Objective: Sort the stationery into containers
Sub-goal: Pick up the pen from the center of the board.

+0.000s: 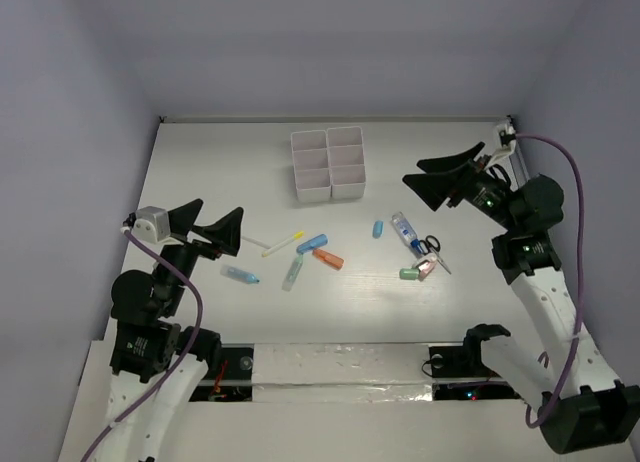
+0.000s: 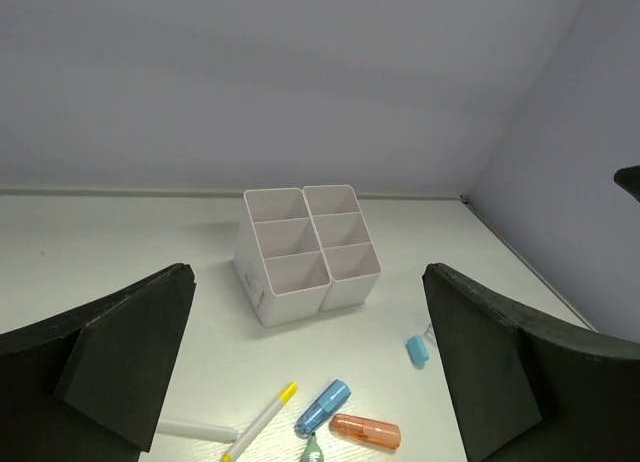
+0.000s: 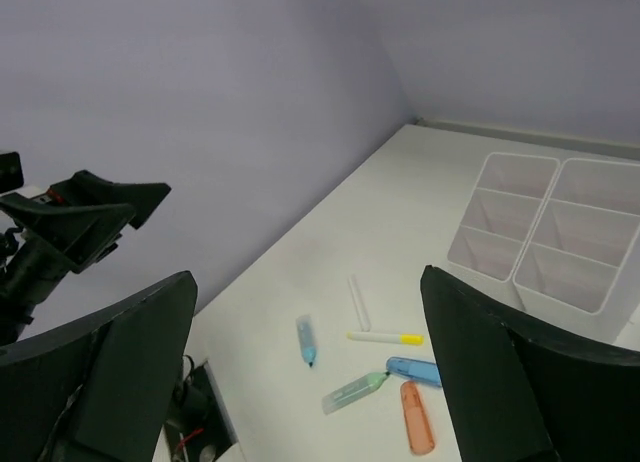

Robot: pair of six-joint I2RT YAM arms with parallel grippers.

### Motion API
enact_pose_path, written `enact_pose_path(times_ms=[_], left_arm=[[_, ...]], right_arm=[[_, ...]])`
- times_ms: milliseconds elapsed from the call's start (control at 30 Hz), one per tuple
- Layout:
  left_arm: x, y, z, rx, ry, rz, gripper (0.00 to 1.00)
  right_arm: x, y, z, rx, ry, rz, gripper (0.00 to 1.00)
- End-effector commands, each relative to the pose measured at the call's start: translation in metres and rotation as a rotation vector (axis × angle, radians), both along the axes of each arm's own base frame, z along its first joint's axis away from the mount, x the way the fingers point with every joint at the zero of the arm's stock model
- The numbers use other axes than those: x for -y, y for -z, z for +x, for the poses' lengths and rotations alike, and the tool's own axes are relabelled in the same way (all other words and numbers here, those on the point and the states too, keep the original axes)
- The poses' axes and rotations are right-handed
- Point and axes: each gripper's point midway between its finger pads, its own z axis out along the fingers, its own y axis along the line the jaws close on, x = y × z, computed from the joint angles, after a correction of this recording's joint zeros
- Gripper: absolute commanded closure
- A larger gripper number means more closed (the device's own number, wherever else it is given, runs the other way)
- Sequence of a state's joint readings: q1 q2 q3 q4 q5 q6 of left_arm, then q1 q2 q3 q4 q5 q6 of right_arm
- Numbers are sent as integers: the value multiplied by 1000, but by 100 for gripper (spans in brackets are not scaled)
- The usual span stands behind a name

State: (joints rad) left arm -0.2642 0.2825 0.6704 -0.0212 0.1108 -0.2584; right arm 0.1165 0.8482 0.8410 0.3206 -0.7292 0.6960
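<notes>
I go on moving my right gripper toward the thin white stick's loose end (image 1: 246,239), which is clear of the pen, before its open fingers are on both sides of the stick's loose end.
The white six-compartment organizer (image 1: 328,164) stands at the back centre, all compartments empty; it also shows in the left wrist view (image 2: 310,247) and the right wrist view (image 3: 545,232). Loose on the table lie a white-yellow pen (image 1: 283,243), a blue marker (image 1: 311,244), an orange marker (image 1: 328,258), a pale-green marker (image 1: 293,273) and another blue marker (image 1: 240,276). To the right lie a small blue eraser (image 1: 378,228), a blue-labelled tube (image 1: 405,230), black-handled scissors (image 1: 432,250) and green and pink erasers (image 1: 408,274). My left gripper (image 1: 215,227) is open and empty, above the table left of the markers. My right gripper (image 1: 425,177) is open and empty, raised above the tube.
Grey walls close the table at the back and on both sides. A taped strip (image 1: 340,362) runs along the near edge between the arm bases. A thin white stick (image 3: 357,302) lies beside the pen. The left arm (image 3: 70,222) shows in the right wrist view.
</notes>
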Motion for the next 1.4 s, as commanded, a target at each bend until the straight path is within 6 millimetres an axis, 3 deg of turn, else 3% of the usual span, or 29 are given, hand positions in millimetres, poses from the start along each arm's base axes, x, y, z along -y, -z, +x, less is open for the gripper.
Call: enact_pose_path(times_ms=[0,67,100,167,233,267,300,333,367,400,433,500,533,567,600,633,667,700,733,767,800,867,967,1000,1067,1133,1200,1233,1367], left_arm=[[-1,-26,-9,77,10,4,1],[-6,-26,-9,78,-17,-4,1],[-7,-28,-9,81,-24,-4,1],[-15,-30,-9,87,-64,-16,1],[-24,-25,-8,58,-116,-29,1],[-40,-24,-4,43,-206,-55,1],[-47,-19,-3,18,-245,-63,1],[-55,-18,-4,7,-285,-83,1],[-68,-18,-4,1,-355,-105,1],[-75,-15,-5,-10,-391,-111,1],[-80,-16,-7,-8,-415,-125,1],[-89,-15,-10,-14,-464,-139,1],[-91,-15,-11,-13,-473,-140,1],[-94,-15,-12,-11,-487,-145,1],[-95,-16,-12,-8,-490,-147,1],[-96,-15,-13,-10,-498,-149,1],[-97,-15,-13,-10,-505,-150,1],[-100,-14,-14,-14,-521,-156,1],[-103,-16,-18,-7,-529,-164,1],[-106,-16,-19,-6,-546,-171,1],[-107,-16,-21,-5,-550,-176,1],[-106,-18,-23,3,-540,-178,1],[-106,-19,-24,12,-535,-177,1],[-106,-20,-25,16,-536,-180,1],[-105,-21,-26,23,-529,-182,1],[-103,-22,-27,26,-517,-183,1],[-103,-22,-27,27,-512,-182,1],[-103,-23,-27,28,-512,-181,1],[-100,-24,-28,34,-497,-184,1]], right_arm=[[-29,-10,-2,24,-70,-27,0],[-49,5,13,-19,-86,-64,0],[-72,3,6,-3,-143,-83,0],[-101,28,21,-70,-167,-131,0],[-137,29,17,-61,-219,-174,0],[-157,51,26,-103,-241,-211,0],[-172,58,26,-114,-262,-229,0],[-193,49,20,-78,-299,-240,0],[-207,54,20,-80,-322,-253,0],[-227,81,28,-121,-343,-294,0],[-241,73,31,-93,-354,-303,0],[-272,88,29,-107,-402,-341,0],[-291,128,36,-159,-428,-407,0],[-310,113,36,-119,-449,-399,0],[-322,122,39,-124,-455,-418,0],[-336,161,48,-164,-458,-481,0],[-344,173,50,-181,-462,-512,0],[-359,160,52,-146,-464,-503,2],[-363,174,57,-160,-446,-549,3],[-373,204,62,-182,-443,-596,4],[-382,195,68,-146,-421,-599,4],[-389,233,74,-149,-370,-702,4],[-395,247,89,-123,-310,-763,1],[-397,267,92,-135,-309,-790,0],[-404,272,94,-120,-295,-799,0],[-406,294,99,-133,-285,-830,0],[-413,296,97,-121,-286,-833,0],[-415,310,95,-124,-286,-856,0],[-418,329,91,-121,-263,-907,1]])
